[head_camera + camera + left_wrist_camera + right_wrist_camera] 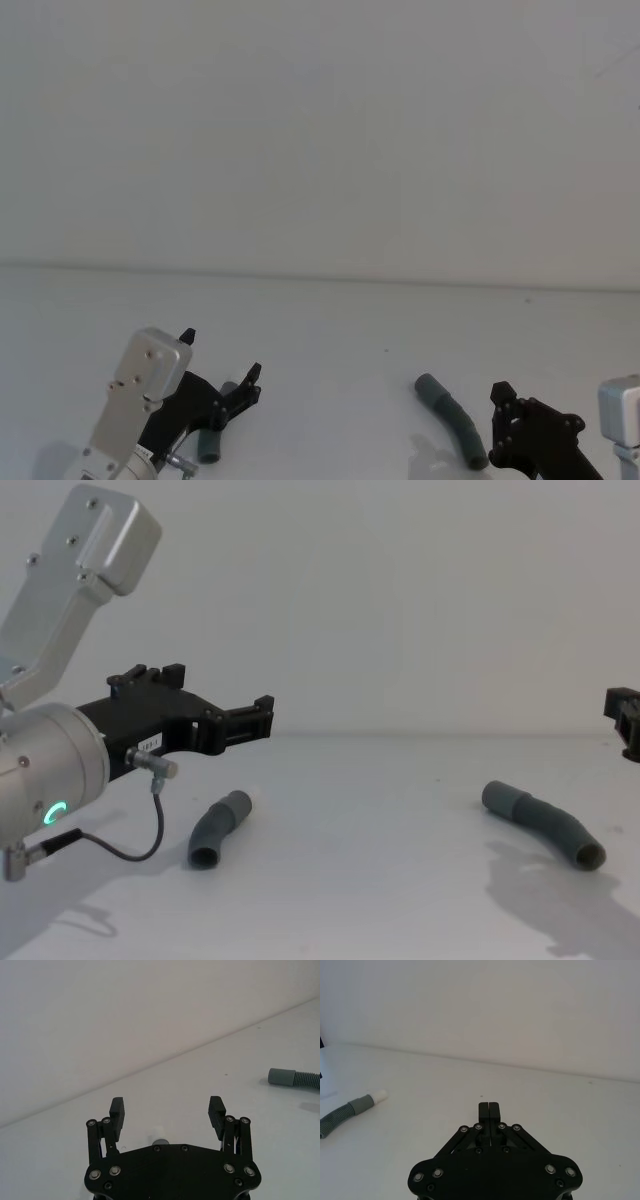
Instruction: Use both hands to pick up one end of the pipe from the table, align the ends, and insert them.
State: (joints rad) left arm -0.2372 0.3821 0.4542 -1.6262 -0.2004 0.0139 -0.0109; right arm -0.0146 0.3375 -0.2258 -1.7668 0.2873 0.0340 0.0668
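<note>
I expect the pipe piece (545, 822) near my right gripper to bend behind the grey cuff when I push the white tip against it, because ribs (306, 1079) run there.
The pipe lies in two ribbed dark-grey pieces on the white table (330, 340). The left piece (218, 830) rests under my left gripper (215, 695), which hovers above it, open and holding nothing. In the left wrist view the fingers (117, 1110) stand wide apart. From the right wrist view, that piece (345, 1112) ends in a grey cuff with a white tip (379, 1095). The right piece (540, 822) has a round hollow mouth (590, 857) facing me. My right gripper (503, 393) sits just right of this piece (452, 420), shut and empty.
A pale grey wall (320, 130) rises behind the table's far edge. Bare white table surface separates the two pipe pieces. A thin black cable (140, 845) loops below my left wrist.
</note>
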